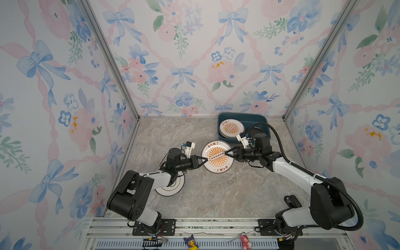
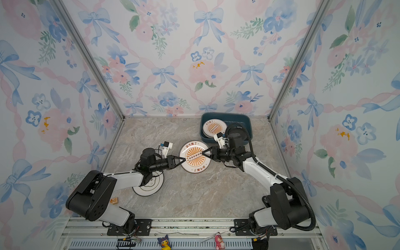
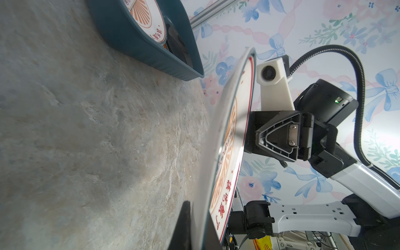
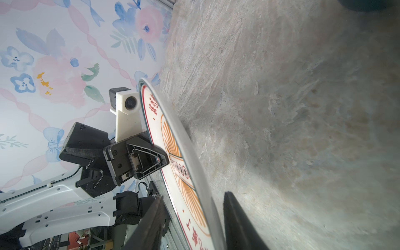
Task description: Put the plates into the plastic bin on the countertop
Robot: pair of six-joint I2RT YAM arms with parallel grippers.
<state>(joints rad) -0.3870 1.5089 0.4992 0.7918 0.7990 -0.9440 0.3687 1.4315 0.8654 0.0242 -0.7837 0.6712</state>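
Note:
My left gripper is holding the sunburst plate on the side [image 1: 203, 153] away from the bin. Next, my right gripper grips the sunburst plate's opposite rim [image 1: 233, 159] before my left gripper opens.
A large white plate with an orange sunburst [image 1: 217, 156] hangs just above the countertop [image 1: 173, 134], between the two arms. My left gripper [image 1: 206, 159] is shut on its left rim; the left wrist view shows the pinch [image 3: 195, 214]. My right gripper [image 1: 226, 153] is at the opposite rim. In the right wrist view its jaws [image 4: 193, 195] stand apart with the rim between them. The dark teal plastic bin [image 1: 244, 118] at the back right holds another sunburst plate [image 1: 231, 128] and a black plate [image 1: 258, 129]. A white plate with a cloud emblem [image 2: 149, 186] lies partly under my left arm.
Floral walls close in the counter on three sides. A small orange block [image 2: 114, 200] lies by the left arm's base. Two small toys [image 1: 191, 242] [image 1: 245, 241] stand on the front rail. The right arm's black cable [image 1: 281, 147] arches beside the bin.

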